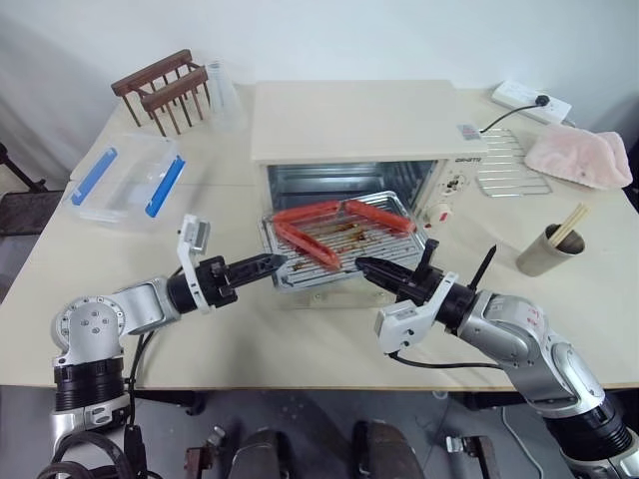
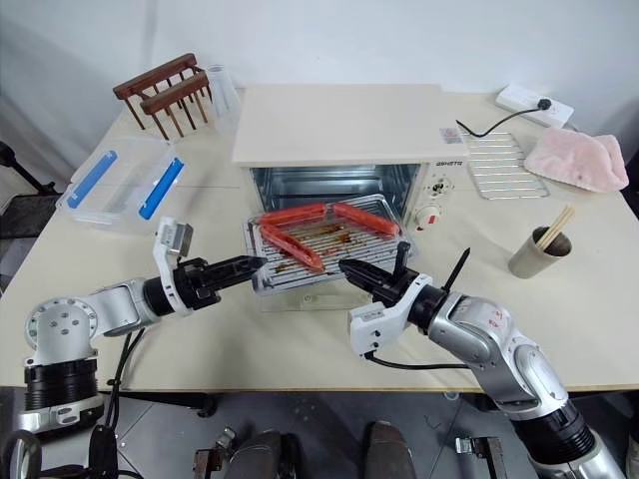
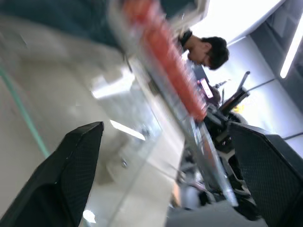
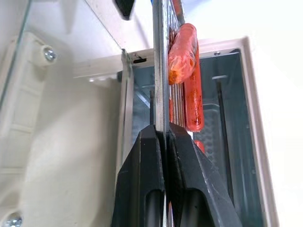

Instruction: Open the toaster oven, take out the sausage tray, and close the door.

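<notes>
I expect the sausages [image 1: 308, 244] to shift about inside the tray's rim when I carry the tray, because they lie loose and crooked on the tray's ridges [image 1: 349, 239].
The cream-white toaster oven [image 1: 349, 120] stands at the middle of the table with its glass door [image 1: 319, 296] folded down flat in front. The shiny sausage tray [image 1: 344, 246] is partly drawn out over the door and carries three red-orange sausages [image 1: 305, 212]. My right gripper [image 1: 364, 265] is shut on the tray's front rim near its right corner; the right wrist view shows its fingers [image 4: 142, 156] pinching the thin metal edge. My left gripper [image 1: 278, 263] is at the tray's front left corner. It is open, and the tray's edge runs between its spread fingers [image 3: 75, 161].
A clear plastic box with blue clips [image 1: 128, 180] and a wooden rack [image 1: 165, 90] sit at the back left. A bare wire rack [image 1: 509, 165], a pink cloth [image 1: 579, 155] and a metal cup of chopsticks [image 1: 547, 249] lie right of the oven. A person [image 3: 208, 49] is in the left wrist view.
</notes>
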Motion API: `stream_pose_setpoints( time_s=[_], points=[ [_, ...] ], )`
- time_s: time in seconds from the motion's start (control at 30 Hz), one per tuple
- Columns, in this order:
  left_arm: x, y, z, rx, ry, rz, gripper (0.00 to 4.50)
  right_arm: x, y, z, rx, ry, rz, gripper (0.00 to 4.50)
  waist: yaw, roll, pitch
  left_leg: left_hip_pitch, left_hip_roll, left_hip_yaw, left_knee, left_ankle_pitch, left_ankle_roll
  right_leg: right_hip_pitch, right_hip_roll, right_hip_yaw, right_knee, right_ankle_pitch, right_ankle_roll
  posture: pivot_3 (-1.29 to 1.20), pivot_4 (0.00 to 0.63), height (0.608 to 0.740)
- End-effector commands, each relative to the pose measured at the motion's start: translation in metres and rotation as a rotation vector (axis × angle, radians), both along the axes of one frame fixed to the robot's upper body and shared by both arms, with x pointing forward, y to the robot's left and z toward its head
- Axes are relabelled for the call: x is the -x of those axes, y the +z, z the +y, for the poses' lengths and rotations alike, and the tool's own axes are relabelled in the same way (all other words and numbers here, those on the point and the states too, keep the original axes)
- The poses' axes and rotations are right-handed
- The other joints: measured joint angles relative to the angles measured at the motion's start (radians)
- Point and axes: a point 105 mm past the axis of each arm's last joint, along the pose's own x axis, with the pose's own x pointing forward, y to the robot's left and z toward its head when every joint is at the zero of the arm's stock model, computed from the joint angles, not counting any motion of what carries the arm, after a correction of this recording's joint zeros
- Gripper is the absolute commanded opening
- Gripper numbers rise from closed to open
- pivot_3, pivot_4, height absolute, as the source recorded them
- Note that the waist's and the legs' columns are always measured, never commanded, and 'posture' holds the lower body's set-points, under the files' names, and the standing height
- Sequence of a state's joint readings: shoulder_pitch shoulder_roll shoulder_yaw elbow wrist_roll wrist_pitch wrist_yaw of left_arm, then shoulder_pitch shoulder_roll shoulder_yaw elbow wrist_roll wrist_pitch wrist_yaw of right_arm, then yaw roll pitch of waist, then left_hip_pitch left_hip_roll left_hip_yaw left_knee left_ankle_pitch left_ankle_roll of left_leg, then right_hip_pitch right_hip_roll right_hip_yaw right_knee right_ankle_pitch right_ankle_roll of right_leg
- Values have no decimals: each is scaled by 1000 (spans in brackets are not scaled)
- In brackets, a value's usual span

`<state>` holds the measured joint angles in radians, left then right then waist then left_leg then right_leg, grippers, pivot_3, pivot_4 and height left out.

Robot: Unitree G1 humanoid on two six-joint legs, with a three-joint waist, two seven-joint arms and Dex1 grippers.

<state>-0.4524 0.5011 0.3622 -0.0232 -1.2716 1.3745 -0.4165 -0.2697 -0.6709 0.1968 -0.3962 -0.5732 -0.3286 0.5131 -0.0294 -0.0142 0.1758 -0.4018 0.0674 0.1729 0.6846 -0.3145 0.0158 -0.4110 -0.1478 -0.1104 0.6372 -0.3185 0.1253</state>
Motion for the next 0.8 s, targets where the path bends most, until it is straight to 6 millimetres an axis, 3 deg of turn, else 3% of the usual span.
stream_pose_setpoints(
  time_s=[0.03,0.23,0.63,0.8],
  points=[
    [5,9,3,36,-19,6,3000,4,10,5,-20,37,-34,0,0,0,0,0,0,0,0,0,0,0,0,0,0,0,0,0,150,740],
    [1,7,-7,72,-21,63,1157,7,9,9,-15,63,-31,0,4,0,0,0,-1,0,0,0,0,1,0,1,0,0,0,0,150,740],
    [-7,3,-21,80,-44,210,1157,6,7,7,-8,64,-16,0,3,0,0,1,-1,-1,1,0,0,1,0,1,1,0,0,0,150,740],
    [-11,4,-23,114,-19,239,38,5,7,6,-13,57,-7,0,3,0,0,1,-1,-1,1,1,0,2,0,1,1,0,0,0,150,740]
  ],
)
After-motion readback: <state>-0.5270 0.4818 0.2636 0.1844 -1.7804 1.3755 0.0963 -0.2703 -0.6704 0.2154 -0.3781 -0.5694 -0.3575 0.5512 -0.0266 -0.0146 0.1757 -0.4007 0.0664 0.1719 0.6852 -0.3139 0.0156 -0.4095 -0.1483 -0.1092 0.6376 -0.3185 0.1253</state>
